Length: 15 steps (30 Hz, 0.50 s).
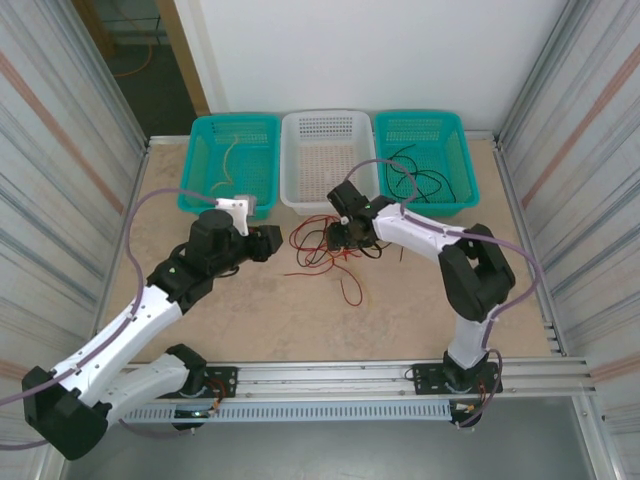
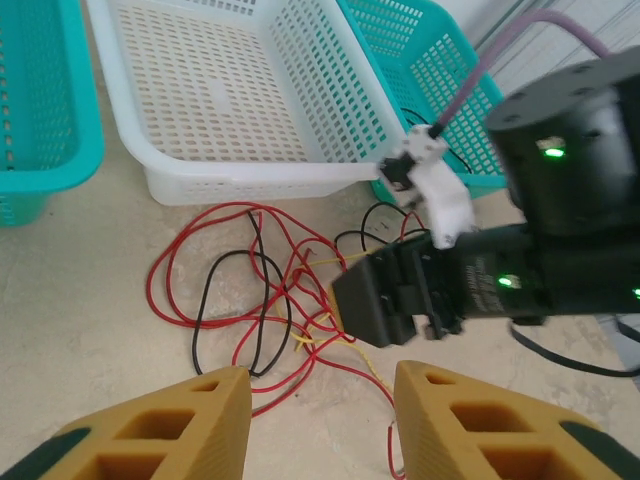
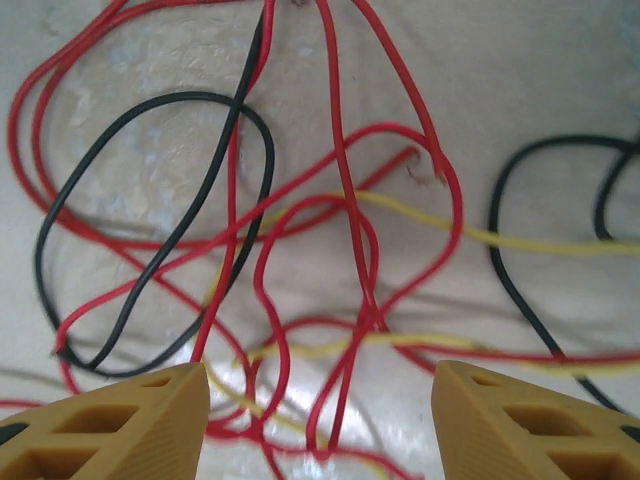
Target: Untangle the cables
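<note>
I should move my right gripper to the red piece point(image 3: 482, 353) next to the crossing and lift that piece clear, because red and yellow strands of cable cross point(image 3: 318, 437) between that gripper's fingers.
A tangle of cables point(image 1: 322, 250) in red, black and pale yellow lies on the table in front of the white basket point(image 1: 330, 116). My right gripper point(image 1: 345, 236) hangs low over the tangle's right part, open; in its wrist view red strands point(image 3: 350, 300) and a yellow strand point(image 3: 480, 236) run between the fingers point(image 3: 130, 420), and a black loop point(image 3: 150, 230) lies to the left. My left gripper point(image 1: 266, 242) is open just left of the tangle, with the red loops point(image 2: 200, 250) and the black loop point(image 2: 245, 310) ahead of its fingertips point(image 2: 200, 410).
Three baskets stand in a row at the back. The left teal one point(image 1: 190, 190) holds a pale yellow wire point(image 1: 230, 155). The right teal one point(image 1: 465, 170) holds black wires point(image 1: 415, 178). Metal walls close both sides. A single red strand point(image 1: 350, 290) trails toward the near table area.
</note>
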Motion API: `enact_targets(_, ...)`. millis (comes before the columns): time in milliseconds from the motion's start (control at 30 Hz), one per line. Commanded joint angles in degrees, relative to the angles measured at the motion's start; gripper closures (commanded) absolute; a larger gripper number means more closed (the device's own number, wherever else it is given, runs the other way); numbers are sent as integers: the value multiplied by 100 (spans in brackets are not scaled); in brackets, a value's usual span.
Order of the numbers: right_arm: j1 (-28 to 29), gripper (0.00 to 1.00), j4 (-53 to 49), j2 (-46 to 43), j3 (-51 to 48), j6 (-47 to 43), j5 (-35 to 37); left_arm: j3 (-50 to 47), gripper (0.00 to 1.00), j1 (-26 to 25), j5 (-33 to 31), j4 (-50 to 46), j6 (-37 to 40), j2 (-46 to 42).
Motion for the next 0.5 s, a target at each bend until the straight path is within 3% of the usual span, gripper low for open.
enact_targets(0, 77, 49, -145, 472, 19, -231, 97, 147, 59, 34, 65, -185, 91, -122)
enact_targets(300, 654, 78, -70, 130, -910, 244, -540, 83, 61, 68, -298, -393, 158, -601)
enact_targets(467, 1162, 79, -181, -402, -1305, 593, -618, 75, 63, 87, -223, -309, 145, -409)
